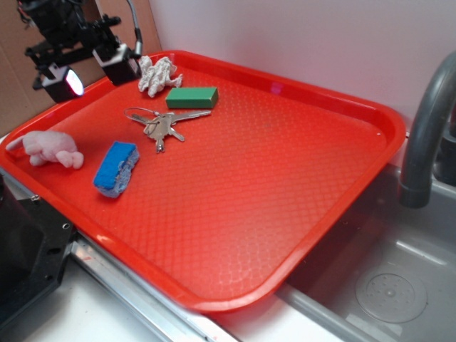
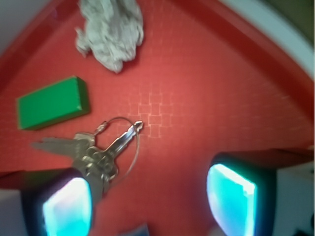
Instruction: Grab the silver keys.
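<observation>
The silver keys (image 1: 162,128) are strung on a loose, thin wire ring (image 1: 141,109), so the keys will swing down and hang together when the robot lifts the ring.
The silver keys (image 1: 162,124) lie flat on the red tray (image 1: 271,192), on a thin wire ring, just in front of the green block (image 1: 192,97). In the wrist view the silver keys (image 2: 96,153) lie beside the left finger, and the green block (image 2: 52,103) lies above them. My gripper (image 1: 96,73) is open and empty. It hangs above the tray's far left corner, up and left of the keys. In the wrist view the gripper (image 2: 150,206) has its jaws wide apart over bare tray, with the keys partly behind the left fingertip (image 2: 68,209).
A crumpled white rag (image 1: 157,74) lies at the far corner by the gripper. A blue sponge (image 1: 116,167) and a pink soft toy (image 1: 47,148) lie on the tray's left side. A grey tap (image 1: 424,128) and a sink (image 1: 385,285) are on the right.
</observation>
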`<state>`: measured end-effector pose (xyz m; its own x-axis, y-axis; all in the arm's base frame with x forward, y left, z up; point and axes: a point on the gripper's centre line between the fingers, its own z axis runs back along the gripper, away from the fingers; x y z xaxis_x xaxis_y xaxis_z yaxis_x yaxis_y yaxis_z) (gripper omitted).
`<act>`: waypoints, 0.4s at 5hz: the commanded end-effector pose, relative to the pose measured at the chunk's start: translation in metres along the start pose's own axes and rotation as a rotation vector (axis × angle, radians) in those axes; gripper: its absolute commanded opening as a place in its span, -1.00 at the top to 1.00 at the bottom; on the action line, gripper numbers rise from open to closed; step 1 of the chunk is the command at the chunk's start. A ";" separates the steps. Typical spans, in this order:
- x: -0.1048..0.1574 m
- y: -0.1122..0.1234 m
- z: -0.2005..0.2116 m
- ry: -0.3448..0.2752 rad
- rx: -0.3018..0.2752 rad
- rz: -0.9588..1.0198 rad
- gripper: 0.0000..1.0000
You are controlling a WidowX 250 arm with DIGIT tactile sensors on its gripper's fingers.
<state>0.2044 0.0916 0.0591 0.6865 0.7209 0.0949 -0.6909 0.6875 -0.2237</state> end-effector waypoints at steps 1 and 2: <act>0.016 -0.002 -0.029 -0.007 0.010 -0.050 -1.00; 0.011 -0.011 -0.036 0.046 0.041 0.011 -0.94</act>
<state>0.2244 0.0844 0.0219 0.6858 0.7278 0.0032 -0.7159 0.6754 -0.1771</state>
